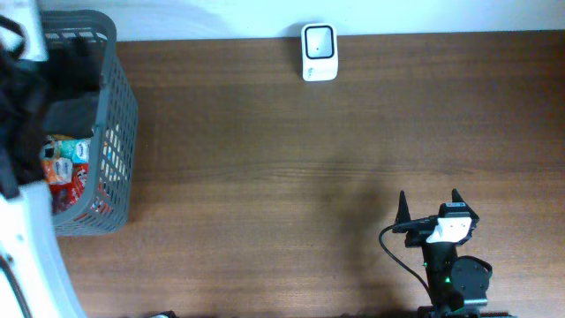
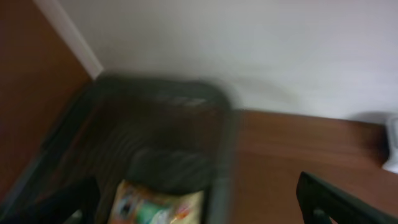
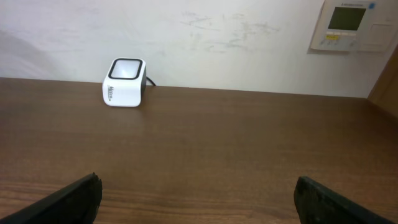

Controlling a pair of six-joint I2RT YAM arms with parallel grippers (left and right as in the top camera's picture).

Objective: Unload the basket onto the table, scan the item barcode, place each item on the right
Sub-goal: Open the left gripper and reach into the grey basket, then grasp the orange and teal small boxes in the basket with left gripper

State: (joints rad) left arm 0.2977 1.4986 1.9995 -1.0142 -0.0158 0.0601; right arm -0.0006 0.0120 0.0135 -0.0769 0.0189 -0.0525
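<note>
The green packet lies uncovered on top of its neighbours in the grey mesh basket. My left gripper should keep moving down with its fingers open and close on the packet's edge [image 1: 65,147].
Colourful snack packets [image 1: 66,168] lie in a grey mesh basket [image 1: 122,106] at the table's far left. My left arm [image 1: 18,106] hangs over that basket. In the blurred left wrist view my left gripper [image 2: 199,210] is open above the basket's rim [image 2: 227,155], with one yellow-green packet [image 2: 158,205] just below and nothing between the fingers. The white barcode scanner [image 1: 319,51] stands at the table's back edge by the wall, window facing up. My right gripper [image 1: 430,201] rests open near the front right, pointing at the scanner [image 3: 125,82] from far off, and my right gripper [image 3: 199,202] holds nothing.
The brown wooden table [image 1: 265,177] runs between basket and right arm. A white wall backs it, with a control panel [image 3: 348,25] mounted high on the right. Part of my white left arm shows at the front left corner.
</note>
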